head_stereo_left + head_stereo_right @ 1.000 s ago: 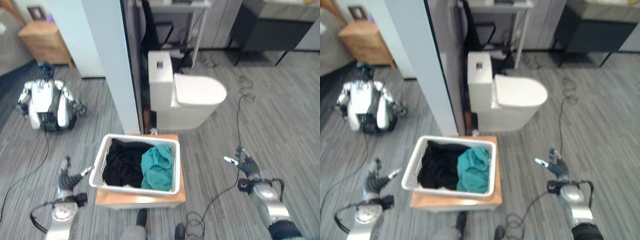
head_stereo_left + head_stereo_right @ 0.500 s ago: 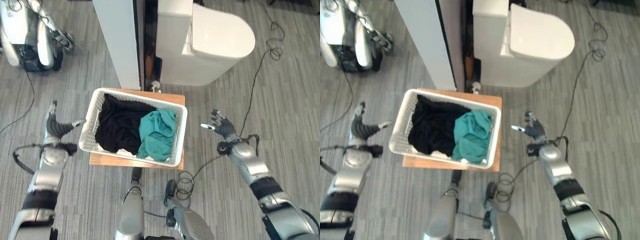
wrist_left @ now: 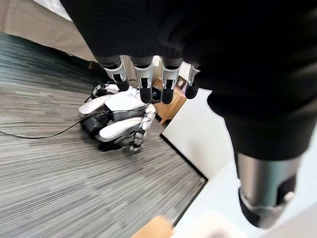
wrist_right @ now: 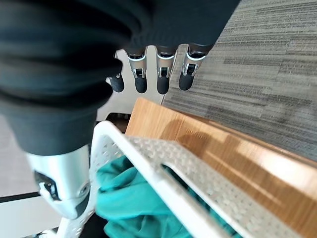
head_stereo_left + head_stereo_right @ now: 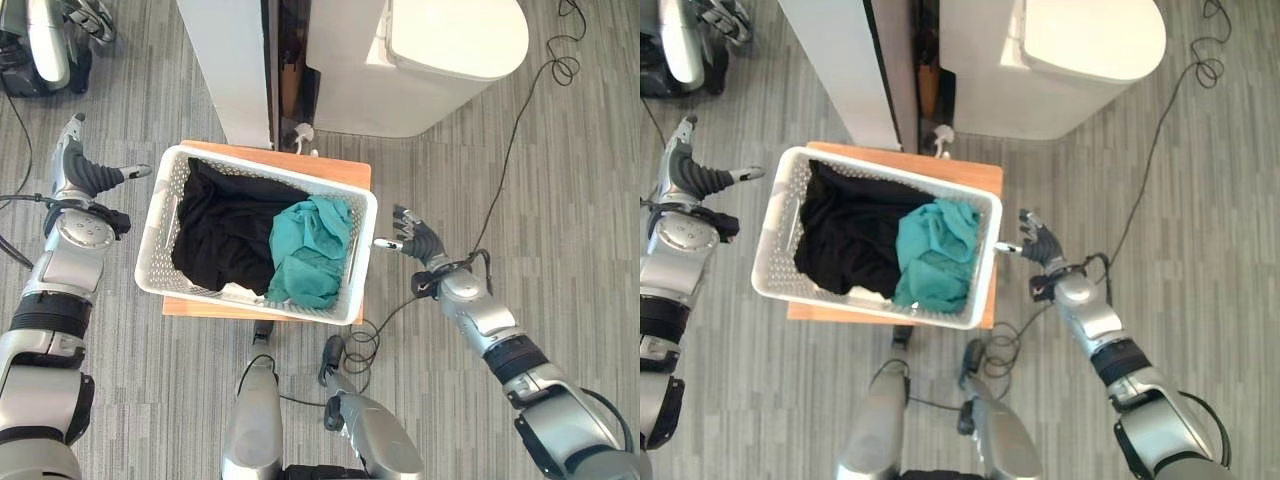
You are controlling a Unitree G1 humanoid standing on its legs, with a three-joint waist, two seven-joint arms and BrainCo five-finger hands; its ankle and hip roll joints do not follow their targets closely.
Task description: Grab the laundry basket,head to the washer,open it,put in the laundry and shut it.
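I expect the black clothing and teal garment [image 5: 265, 238] to come along inside when I carry the laundry basket, because they lie slumped below the laundry basket's rim [image 5: 160, 215].
A white perforated laundry basket [image 5: 165, 205] sits on a low wooden table [image 5: 340, 172], holding black clothing [image 5: 225, 230] and a teal garment [image 5: 310, 250]. My left hand [image 5: 85, 178] is open just off the basket's left end, thumb pointing toward the rim without touching it. At the basket's right end my right hand [image 5: 412, 240] is also open, its thumb nearly at the rim. The right wrist view shows the fingers [image 4: 148, 74] straight above the basket's handle slot [image 4: 198, 178], with teal cloth [image 4: 129, 198] inside.
A white appliance [image 5: 430, 60] and a white panel [image 5: 225, 70] stand just behind the table. Another robot [image 5: 40, 40] sits on the floor at the far left, also seen as the robot [image 3: 121, 116] in the left wrist view. Grey plank floor lies all around.
The camera has tilted further down, so the whole scene shifted. My right hand has come closer to the right end of the basket, both hands staying open.
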